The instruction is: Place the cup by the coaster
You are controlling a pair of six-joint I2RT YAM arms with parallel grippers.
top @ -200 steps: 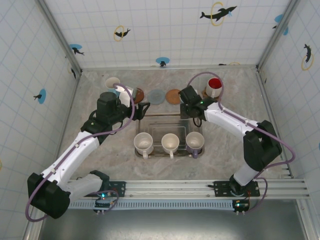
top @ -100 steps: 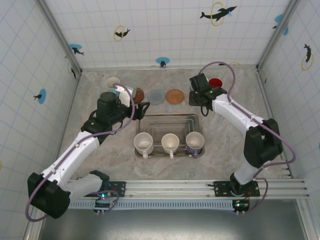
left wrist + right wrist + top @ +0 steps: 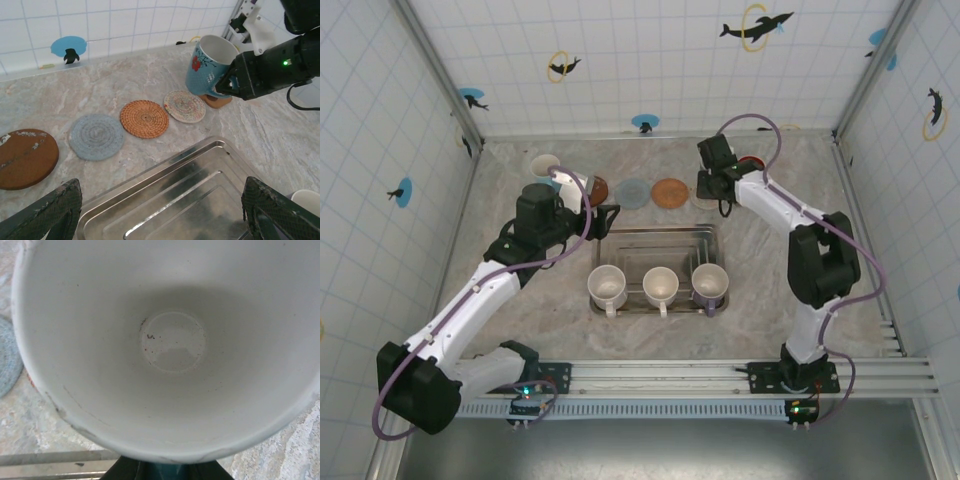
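I should keep lowering the blue cup (image 3: 204, 69), which hangs upright by its handle from my right gripper above the empty pale woven coaster (image 3: 184, 106), until the cup's base rests there.
The blue cup (image 3: 207, 62) with a red flower print and white inside (image 3: 170, 340) stands almost upright at the back right. My right gripper (image 3: 226, 85) is shut on its side from the right. The cup's base is over the pale woven coaster, not touching it. From above, the right gripper (image 3: 711, 183) sits at the right end of the coaster row. My left gripper (image 3: 165, 215) hangs open over the steel tray (image 3: 200, 185), holding nothing.
An orange coaster (image 3: 144, 118), a grey-blue one (image 3: 96, 136) and a brown one (image 3: 22, 157) continue the row leftward. Three cups (image 3: 660, 286) stand along the tray's near side. A red cup (image 3: 753, 163) is behind the right arm and a white cup (image 3: 545, 165) is at the back left.
My right arm has swung from over the tray's back edge to the back right, carrying the cup to the end of the coaster row. The left arm has stayed put.
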